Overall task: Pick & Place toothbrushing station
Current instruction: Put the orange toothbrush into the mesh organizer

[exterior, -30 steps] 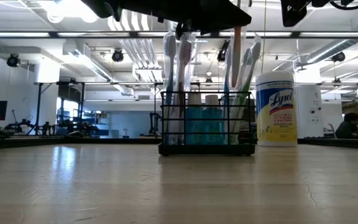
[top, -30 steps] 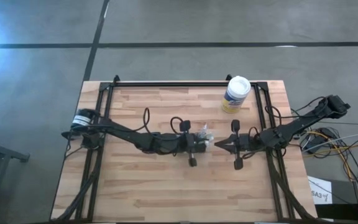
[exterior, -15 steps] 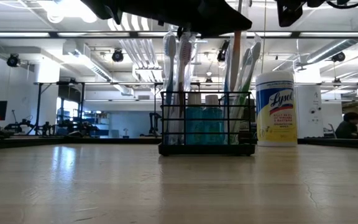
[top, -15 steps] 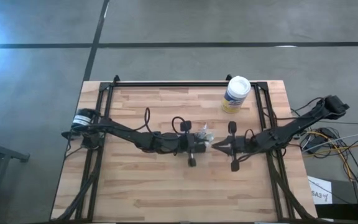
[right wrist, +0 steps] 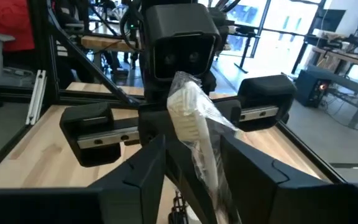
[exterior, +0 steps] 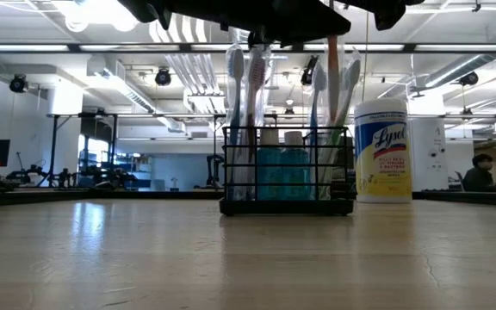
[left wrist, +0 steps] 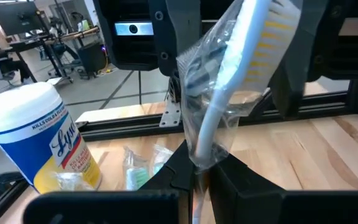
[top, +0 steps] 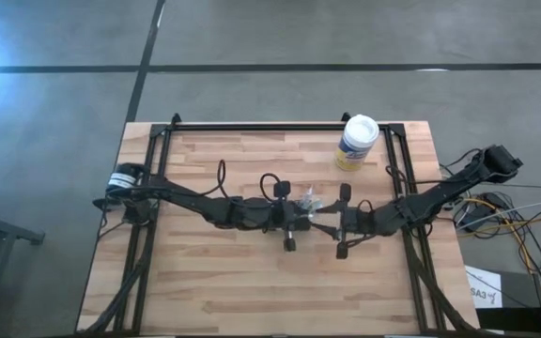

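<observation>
The robot's right gripper should take the orange toothbrush's handle [right wrist: 206, 149] just below its head, because the station's standing toothbrushes [exterior: 255, 76] are in the left gripper's way down.
The toothbrushing station [exterior: 287, 172], a black wire holder with toothbrushes and two blue bottles, rests by its base on the table. In the high view the grippers hide it. My left gripper [top: 299, 218] is shut on the orange toothbrush [left wrist: 229, 93] in a clear wrapper. My right gripper [top: 330, 222] faces it from the table's right. It is open, with one finger on either side of the same toothbrush [right wrist: 194, 118], apart from it. My left gripper pinches the wrapped toothbrush's handle [left wrist: 202, 158] between its two fingers. The fingers come level from the table's left and lie across the handle. The toothbrush stands nearly upright and leans a little, head above the fingers. Its lower end shows below the fingers.
A yellow-labelled wipes canister with a white lid [top: 356, 142] stands at the far right of the table, close behind the station [exterior: 383, 151]. Black frame rails [top: 252, 127] run along the table's far, left and right sides. Bare wood [top: 252, 282] lies toward the near edge.
My right gripper has moved toward the table's left, up to my left gripper and the wrapped toothbrush. Its fingers, shut to a point a second ago, have opened around the toothbrush. My left gripper has kept its hold.
</observation>
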Available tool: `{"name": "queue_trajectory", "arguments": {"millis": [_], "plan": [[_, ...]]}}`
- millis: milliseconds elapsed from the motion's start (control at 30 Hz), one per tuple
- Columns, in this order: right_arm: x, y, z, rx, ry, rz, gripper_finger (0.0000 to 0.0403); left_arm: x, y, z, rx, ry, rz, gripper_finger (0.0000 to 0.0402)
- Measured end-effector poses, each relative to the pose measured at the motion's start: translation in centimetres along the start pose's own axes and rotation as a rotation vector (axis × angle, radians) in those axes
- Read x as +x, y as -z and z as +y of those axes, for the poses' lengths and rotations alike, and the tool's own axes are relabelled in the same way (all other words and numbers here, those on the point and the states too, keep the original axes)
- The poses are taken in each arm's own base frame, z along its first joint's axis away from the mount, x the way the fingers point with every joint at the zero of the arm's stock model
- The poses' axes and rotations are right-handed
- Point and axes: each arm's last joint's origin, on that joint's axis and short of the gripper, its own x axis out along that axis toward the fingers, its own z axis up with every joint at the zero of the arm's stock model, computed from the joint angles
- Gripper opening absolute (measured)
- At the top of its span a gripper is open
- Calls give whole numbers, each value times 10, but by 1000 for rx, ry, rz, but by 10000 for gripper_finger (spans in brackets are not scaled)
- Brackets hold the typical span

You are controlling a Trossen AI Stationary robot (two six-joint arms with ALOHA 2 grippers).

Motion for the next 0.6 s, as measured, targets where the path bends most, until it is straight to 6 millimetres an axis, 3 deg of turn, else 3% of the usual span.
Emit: {"name": "queue_trajectory", "arguments": {"millis": [233, 600], "plan": [[-5, -2, -4, 22, 22, -1, 157, -11, -21, 4, -6, 35, -66, 26], [-5, -4, -4, 13, 21, -6, 132, -10, -18, 2, -9, 56, -47, 26]]}}
